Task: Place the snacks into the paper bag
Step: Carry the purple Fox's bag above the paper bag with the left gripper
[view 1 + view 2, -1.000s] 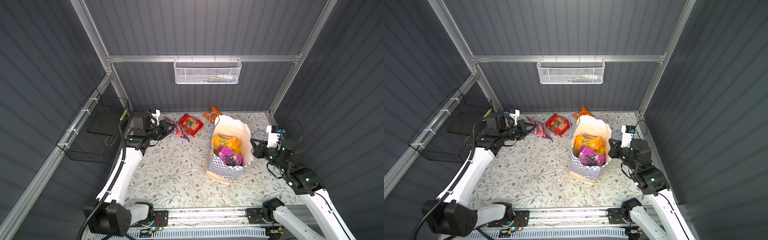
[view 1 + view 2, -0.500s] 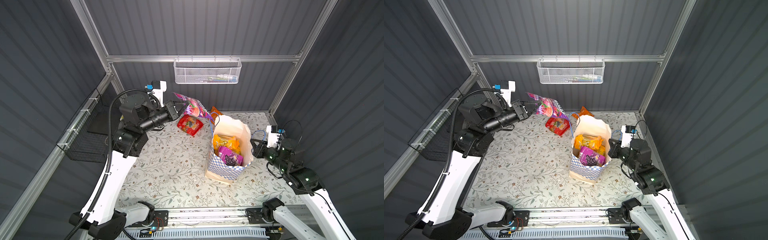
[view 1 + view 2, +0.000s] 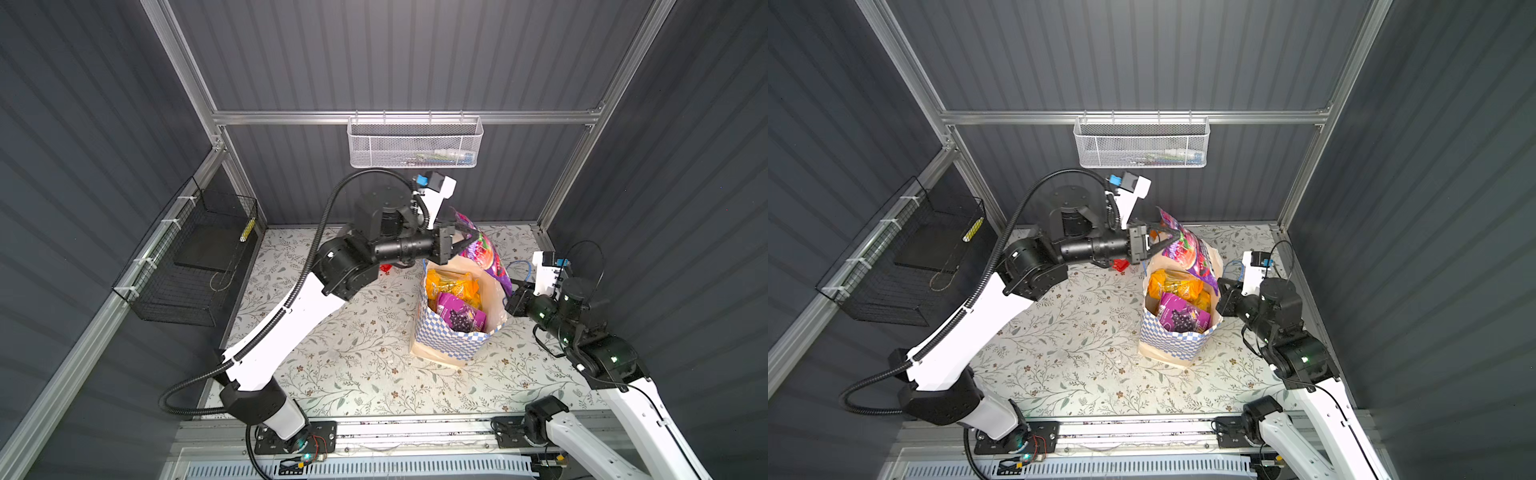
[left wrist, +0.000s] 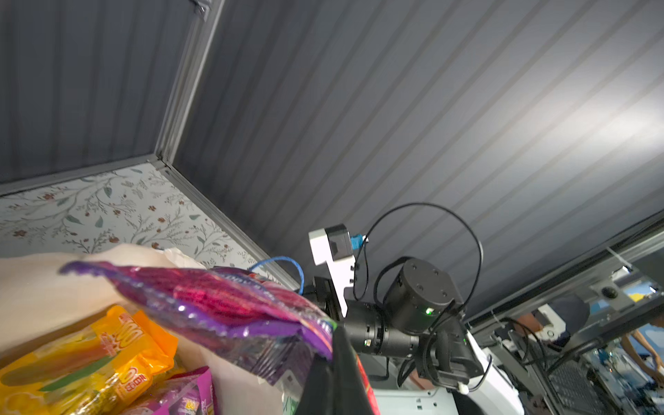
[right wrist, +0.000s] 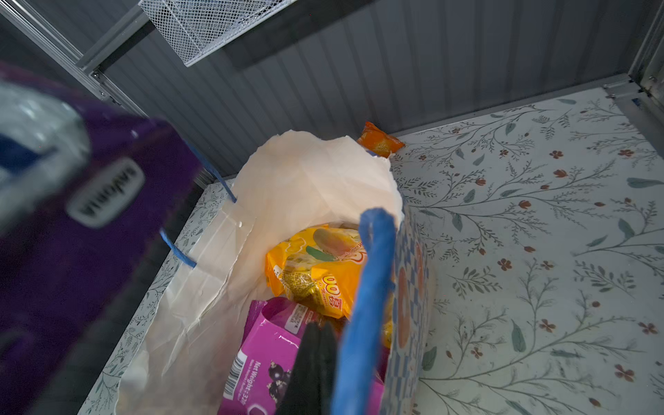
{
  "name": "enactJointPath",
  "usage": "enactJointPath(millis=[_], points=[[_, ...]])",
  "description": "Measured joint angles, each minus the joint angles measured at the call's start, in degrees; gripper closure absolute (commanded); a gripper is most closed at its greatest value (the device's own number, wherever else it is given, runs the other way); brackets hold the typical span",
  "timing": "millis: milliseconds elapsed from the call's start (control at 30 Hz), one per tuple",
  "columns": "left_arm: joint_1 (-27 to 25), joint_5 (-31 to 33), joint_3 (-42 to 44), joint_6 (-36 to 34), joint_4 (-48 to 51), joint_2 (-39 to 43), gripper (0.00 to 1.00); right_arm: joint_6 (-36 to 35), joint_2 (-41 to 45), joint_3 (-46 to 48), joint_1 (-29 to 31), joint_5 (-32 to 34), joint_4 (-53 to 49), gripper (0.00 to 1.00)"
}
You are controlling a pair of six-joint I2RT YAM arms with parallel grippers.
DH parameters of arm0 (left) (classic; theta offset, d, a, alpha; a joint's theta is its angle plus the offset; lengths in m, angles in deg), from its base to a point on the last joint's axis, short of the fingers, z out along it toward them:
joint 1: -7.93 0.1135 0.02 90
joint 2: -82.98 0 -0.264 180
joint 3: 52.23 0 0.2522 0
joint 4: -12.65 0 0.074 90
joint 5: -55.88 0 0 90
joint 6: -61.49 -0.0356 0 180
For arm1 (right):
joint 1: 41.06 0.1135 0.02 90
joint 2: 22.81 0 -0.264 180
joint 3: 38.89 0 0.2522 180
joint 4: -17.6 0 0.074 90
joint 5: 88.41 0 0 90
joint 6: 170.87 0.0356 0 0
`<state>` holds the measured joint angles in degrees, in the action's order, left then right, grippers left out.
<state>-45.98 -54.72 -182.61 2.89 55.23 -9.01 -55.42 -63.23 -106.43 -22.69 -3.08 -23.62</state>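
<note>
The paper bag's opening [image 3: 484,284] is wide below the purple-pink packet, so the robot's left gripper keeps going in and down and lets go above the purple grape packet [image 3: 461,313].
The paper bag [image 3: 453,340] [image 3: 1175,340] stands upright and open on the floral table, right of centre. Inside it lie a yellow-orange packet [image 3: 453,284] [image 5: 316,266] and a purple grape packet [image 3: 461,313] [image 5: 273,345]. My left gripper [image 3: 467,241] [image 3: 1167,239] [image 4: 332,345] is shut on a purple-pink packet [image 3: 484,253] [image 3: 1192,253] [image 4: 222,301], held in the air over the bag's far rim. My right gripper [image 3: 510,297] [image 5: 316,341] is shut at the bag's right rim, beside a blue cord handle [image 5: 370,287]; whether it pinches paper I cannot tell. A red packet [image 3: 1121,264] is mostly hidden behind the left arm. A small orange packet [image 5: 379,142] lies behind the bag.
A white mesh basket [image 3: 413,143] hangs on the back wall, just above the raised left wrist. A black wire basket [image 3: 195,257] hangs on the left wall. Dark ribbed walls and aluminium posts close in the floral table [image 3: 353,353] on three sides.
The left arm has lifted the purple-pink packet off the table at the far left and carried it up and right to above the bag. The right arm has not moved.
</note>
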Motion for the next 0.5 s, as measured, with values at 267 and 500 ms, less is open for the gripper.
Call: enactJointPath(millis=[267, 500], points=[[-2.43, 4.81, 1.64, -3.45, 5.79, -1.64, 1.0, -0.02, 0.09, 0.0, 0.0, 0.0, 0.0, 1.0], [-3.13, 5.2, 1.6, -5.81, 10.32, -6.93, 1.0, -0.02, 0.09, 0.0, 0.0, 0.0, 0.0, 1.0]])
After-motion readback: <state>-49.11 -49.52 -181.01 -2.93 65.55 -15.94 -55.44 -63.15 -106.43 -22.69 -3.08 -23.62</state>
